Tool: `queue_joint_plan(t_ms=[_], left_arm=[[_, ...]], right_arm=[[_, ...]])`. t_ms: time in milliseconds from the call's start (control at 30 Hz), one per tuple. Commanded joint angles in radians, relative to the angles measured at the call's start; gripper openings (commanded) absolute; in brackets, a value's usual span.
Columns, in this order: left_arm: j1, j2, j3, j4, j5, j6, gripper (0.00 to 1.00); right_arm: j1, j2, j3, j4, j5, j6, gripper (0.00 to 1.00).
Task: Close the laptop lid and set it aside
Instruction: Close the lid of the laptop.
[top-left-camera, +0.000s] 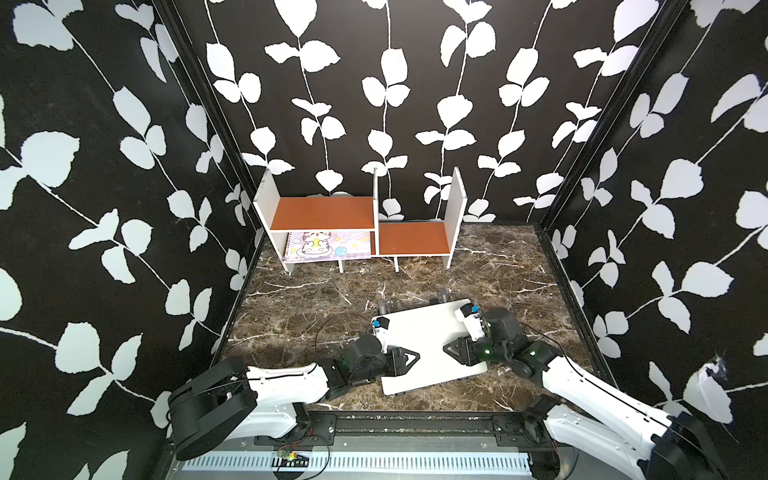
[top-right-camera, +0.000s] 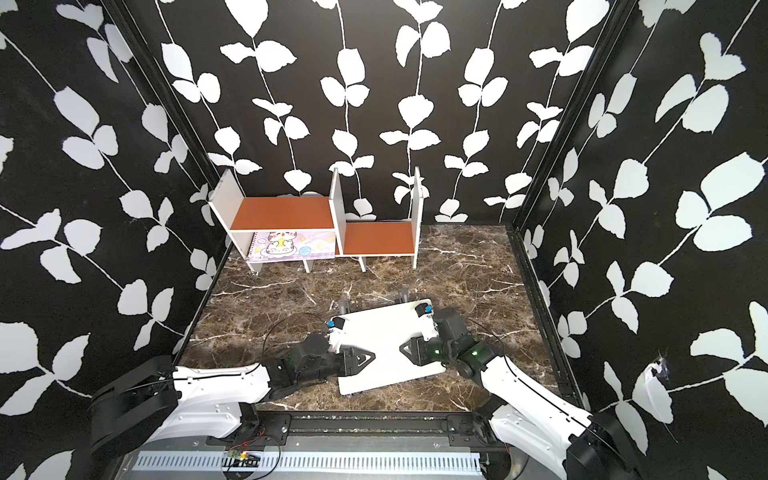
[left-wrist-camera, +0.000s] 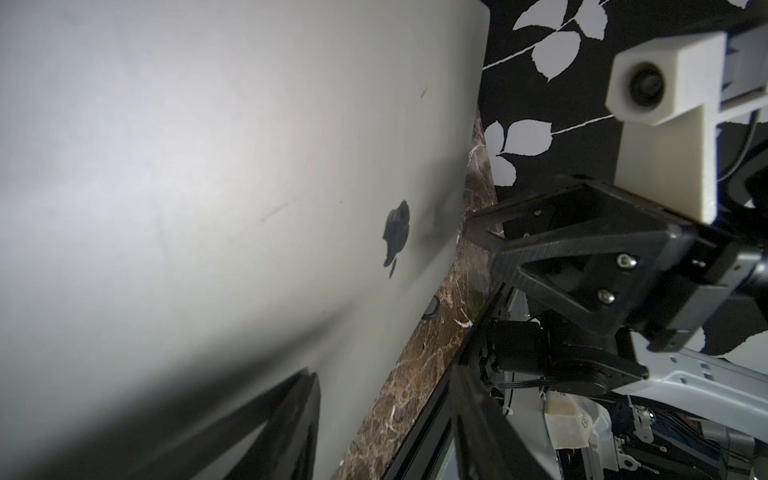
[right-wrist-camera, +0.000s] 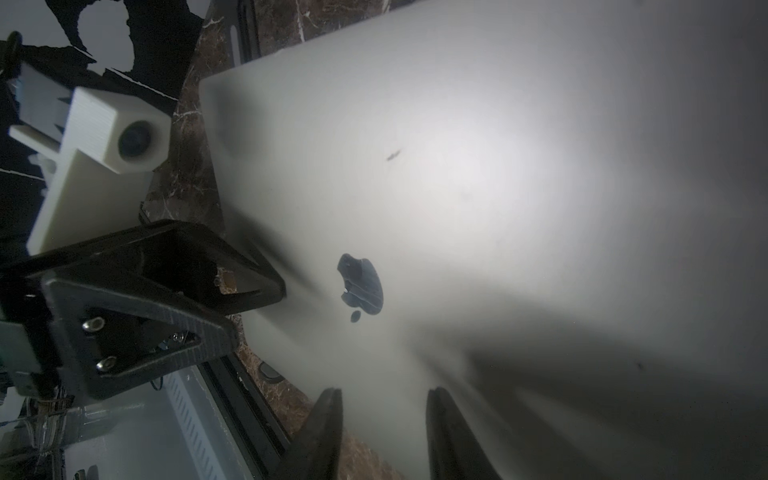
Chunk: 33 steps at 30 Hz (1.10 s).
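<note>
Both open grippers are hovering over the shut lid's flat middle, so the robot should back them away and first have its right gripper grasp the laptop's near side edge.
The laptop lies shut and slightly skewed near the table's front, its silver laptop lid facing up with the dark logo showing. My left gripper reaches in over the lid's left edge, one finger low over the lid and the other off the edge. My right gripper reaches in over the right edge. Its two fingers stand apart in the right wrist view, with lid showing between them. Both are open and hold nothing.
Black stand feet poke out from under the laptop's far edge. A white shelf with orange boards stands at the back, a cartoon-cat notebook under its left board. A black rail runs along the front; patterned walls close three sides.
</note>
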Motion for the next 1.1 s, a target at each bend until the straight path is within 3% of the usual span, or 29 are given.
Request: queue_joint_plan(t_ms=[0, 167, 233, 400, 467, 567, 700, 1067], left_arm=[[0.002, -0.072, -0.006, -0.052, -0.022, 0.171, 0.58], [0.003, -0.234, -0.006, -0.211, -0.127, 0.46, 0.82], [0.003, -0.319, -0.033, -0.249, -0.216, 0.518, 0.97], [0.017, -0.563, -0.118, -0.352, -0.387, 0.561, 0.99], [0.063, -0.643, -0.127, -0.414, -0.345, 0.551, 0.99], [0.203, -0.699, -0.155, -0.452, -0.197, 0.471, 0.99], [0.291, -0.671, -0.202, -0.382, -0.077, 0.375, 0.99], [0.298, -0.325, -0.214, -0.1, 0.02, 0.283, 0.99]], right_arm=[[-0.008, -0.09, -0.019, 0.047, 0.013, -0.005, 0.37], [-0.055, -0.243, -0.076, 0.1, 0.021, 0.045, 0.38], [-0.102, -0.283, -0.105, 0.135, -0.012, 0.08, 0.39], [-0.277, -0.292, -0.166, 0.242, -0.136, 0.172, 0.46], [-0.35, -0.248, -0.183, 0.3, -0.196, 0.206, 0.48], [-0.434, -0.155, -0.197, 0.401, -0.279, 0.245, 0.49], [-0.473, -0.029, -0.187, 0.477, -0.328, 0.241, 0.5], [-0.489, -0.013, -0.154, 0.359, -0.276, 0.146, 0.51]])
